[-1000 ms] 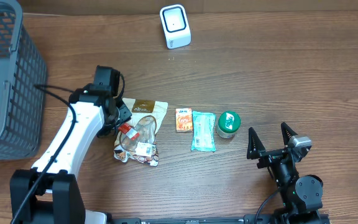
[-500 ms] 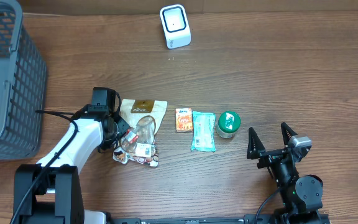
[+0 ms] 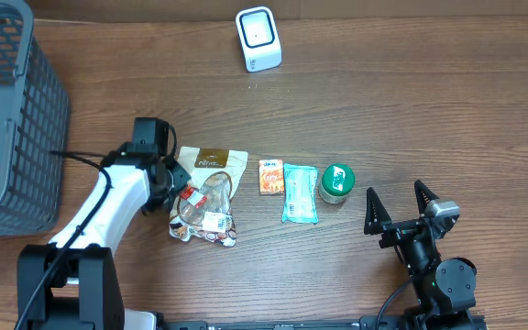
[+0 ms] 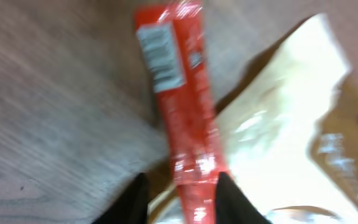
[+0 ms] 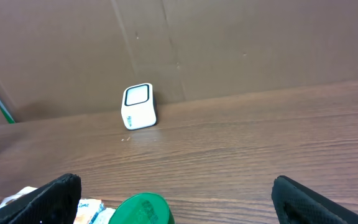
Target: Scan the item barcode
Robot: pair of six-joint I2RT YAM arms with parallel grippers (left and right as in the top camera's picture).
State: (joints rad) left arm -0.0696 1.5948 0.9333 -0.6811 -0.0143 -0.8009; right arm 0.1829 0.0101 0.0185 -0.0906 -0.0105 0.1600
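The red packet (image 3: pixel 192 195) is lying partly on top of the cream bag, so the robot's left gripper should shift the packet beside the orange packet before it takes the bag.
A red snack packet (image 4: pixel 176 93) with a white printed label (image 4: pixel 160 56) lies at the left edge of a pile, partly on a cream bag (image 4: pixel 291 118). In the blurred left wrist view my left gripper (image 4: pixel 182 196) straddles the packet's near end. Its right finger touches the packet and a gap shows at the left finger. From overhead the left gripper (image 3: pixel 180 181) sits beside the red packet (image 3: pixel 189 192). The white scanner (image 3: pixel 258 38) stands at the back of the table. My right gripper (image 3: pixel 401 206) rests open near the front right, holding nothing.
A grey mesh basket (image 3: pixel 7 119) fills the far left. An orange packet (image 3: pixel 270 176), a teal packet (image 3: pixel 300 192) and a green-lidded jar (image 3: pixel 336 182) lie in a row right of the cream bag (image 3: pixel 211 163). The cream bag has a clear window.
The left gripper dipped toward the front edge beside the pile, then drew back up a little. Its jaws narrowed and widened again. The red packet stayed roughly in place. The right arm is still.
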